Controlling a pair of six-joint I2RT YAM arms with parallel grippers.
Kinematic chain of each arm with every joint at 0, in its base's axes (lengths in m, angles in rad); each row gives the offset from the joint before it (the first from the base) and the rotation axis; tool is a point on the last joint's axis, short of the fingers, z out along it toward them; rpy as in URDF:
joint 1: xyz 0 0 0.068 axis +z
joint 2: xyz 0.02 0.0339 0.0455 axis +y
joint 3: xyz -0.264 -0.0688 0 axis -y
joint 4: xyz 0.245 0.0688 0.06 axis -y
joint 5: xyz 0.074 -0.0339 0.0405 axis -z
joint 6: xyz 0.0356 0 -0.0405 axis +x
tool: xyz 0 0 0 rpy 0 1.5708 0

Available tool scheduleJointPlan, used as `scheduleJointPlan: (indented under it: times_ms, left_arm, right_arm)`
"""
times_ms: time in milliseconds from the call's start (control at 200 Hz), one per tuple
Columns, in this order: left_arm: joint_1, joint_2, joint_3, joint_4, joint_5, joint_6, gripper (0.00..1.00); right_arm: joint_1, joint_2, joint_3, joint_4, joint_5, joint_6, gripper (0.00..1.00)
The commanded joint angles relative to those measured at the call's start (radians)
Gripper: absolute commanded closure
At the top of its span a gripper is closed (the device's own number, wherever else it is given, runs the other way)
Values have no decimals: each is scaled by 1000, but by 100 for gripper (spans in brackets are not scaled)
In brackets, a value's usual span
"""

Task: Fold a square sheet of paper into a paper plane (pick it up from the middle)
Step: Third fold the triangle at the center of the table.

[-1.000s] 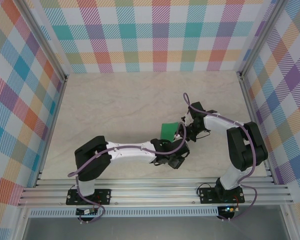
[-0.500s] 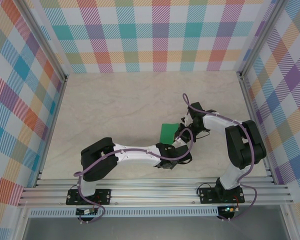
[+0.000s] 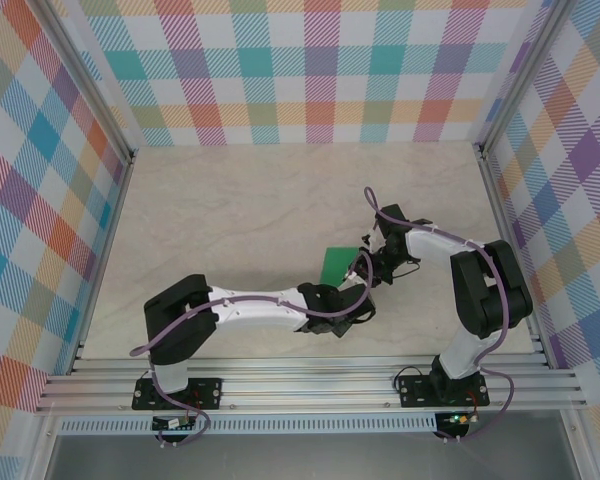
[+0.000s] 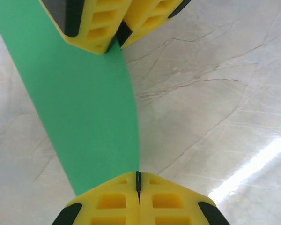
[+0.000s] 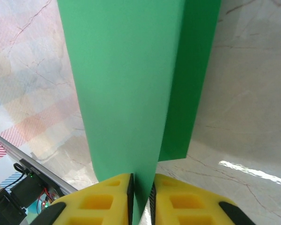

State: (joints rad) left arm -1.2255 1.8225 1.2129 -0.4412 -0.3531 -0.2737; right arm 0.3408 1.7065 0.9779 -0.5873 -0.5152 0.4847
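The darker second layer point(image 5: 187, 101) hangs apart behind the end of the front layer point(image 5: 126, 101), which is between my right gripper's fingers. My right gripper should therefore open, go over the front layer and bring the two layers together.
The square sheet of paper point(image 3: 335, 262) is bright green, folded over on itself, and lifted off the table between both grippers. In the left wrist view the paper point(image 4: 79, 108) curves from my left gripper point(image 4: 138, 176), whose jaws are pressed shut on its near edge, up to the right gripper's yellow fingers point(image 4: 98, 23) at its far edge. Through the right wrist camera the paper point(image 5: 126, 84) runs down between the pads of my right gripper point(image 5: 141, 180). Those pads stand slightly apart, with a gap beside the sheet. A darker second layer point(image 5: 194, 93) hangs behind.
Pale marbled tabletop point(image 3: 240, 210) lies all round the paper. Checked walls point(image 3: 300, 70) and aluminium rails point(image 3: 500, 230) bound the table on three sides. Both arms meet near the table's middle, the left arm point(image 3: 250, 305) stretched low along the front.
My left gripper has closed onto the paper's edge and its arm has shifted slightly. The right gripper's jaws have loosened a little around the sheet.
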Motion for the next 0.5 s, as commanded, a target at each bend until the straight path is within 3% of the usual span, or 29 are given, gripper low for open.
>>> scheduleJointPlan:
  times_ms: [0, 265, 495]
  left_arm:
    - [62, -65, -51, 86, 179, -8, 100]
    - [153, -103, -131, 191, 350, -35, 100]
    - [179, -100, -136, 203, 414, -33, 100]
  right_arm:
    - [-9, -49, 36, -33, 40, -14, 76]
    - [-33, -110, 70, -49, 110, 10, 63]
    - [-15, 42, 177, -35, -10, -32, 82]
